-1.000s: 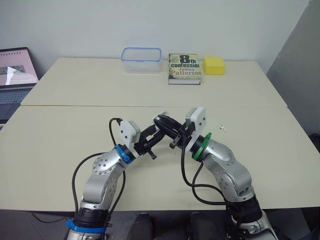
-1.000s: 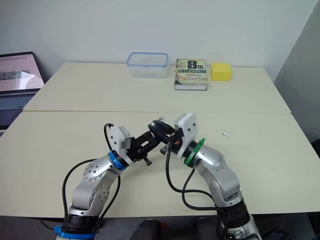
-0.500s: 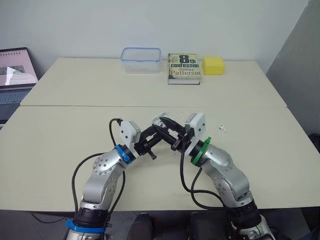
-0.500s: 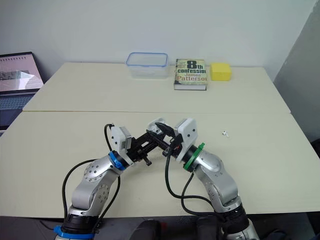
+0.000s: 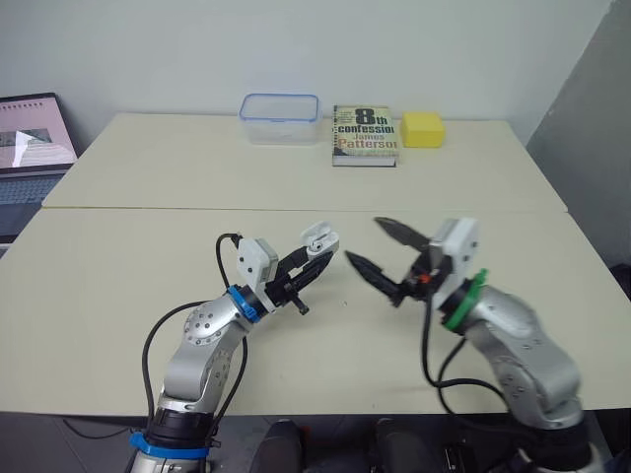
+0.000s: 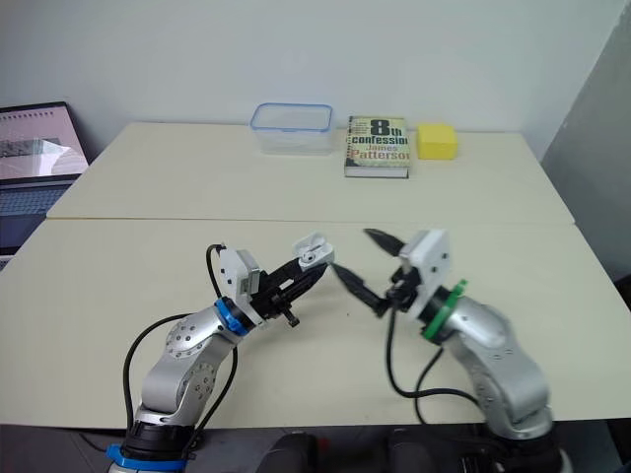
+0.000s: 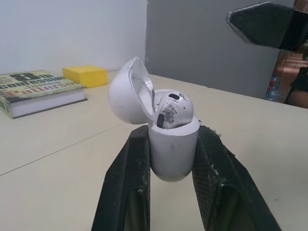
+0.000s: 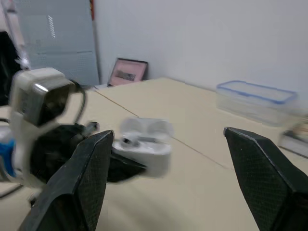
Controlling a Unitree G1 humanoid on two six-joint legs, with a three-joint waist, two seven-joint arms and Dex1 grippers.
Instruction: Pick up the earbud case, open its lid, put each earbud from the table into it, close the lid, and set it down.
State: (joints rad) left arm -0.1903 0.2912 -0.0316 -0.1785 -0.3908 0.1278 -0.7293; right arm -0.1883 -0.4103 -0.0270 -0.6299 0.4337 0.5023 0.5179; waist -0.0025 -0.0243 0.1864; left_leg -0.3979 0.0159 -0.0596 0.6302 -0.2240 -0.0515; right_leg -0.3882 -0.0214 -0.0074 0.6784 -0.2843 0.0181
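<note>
The earbud already in the case (image 8: 128, 143) shows only its rounded head. The loose earbud should go in stem first, down to its head, when I push.
My left gripper (image 5: 317, 252) is shut on the white earbud case (image 5: 315, 242) and holds it above the middle of the near table. In the left wrist view the case (image 7: 173, 144) stands between the two fingers with its lid (image 7: 127, 91) swung open. One white earbud (image 7: 173, 109) sits in its top. My right gripper (image 5: 362, 240) hangs just right of the case, apart from it, open with nothing between its fingers. The right wrist view looks at the open case (image 8: 144, 144) from that side. My right wrist covers the table spot where a small loose earbud lay.
At the far table's back edge stand a clear plastic container (image 5: 279, 118), a book (image 5: 364, 134) and a yellow block (image 5: 421, 128). A laptop (image 5: 30, 148) sits at the far left. A seam (image 5: 148, 208) runs between the two tables.
My right gripper opened wide and drew back to the right, away from the case. The left gripper kept the open case where it was.
</note>
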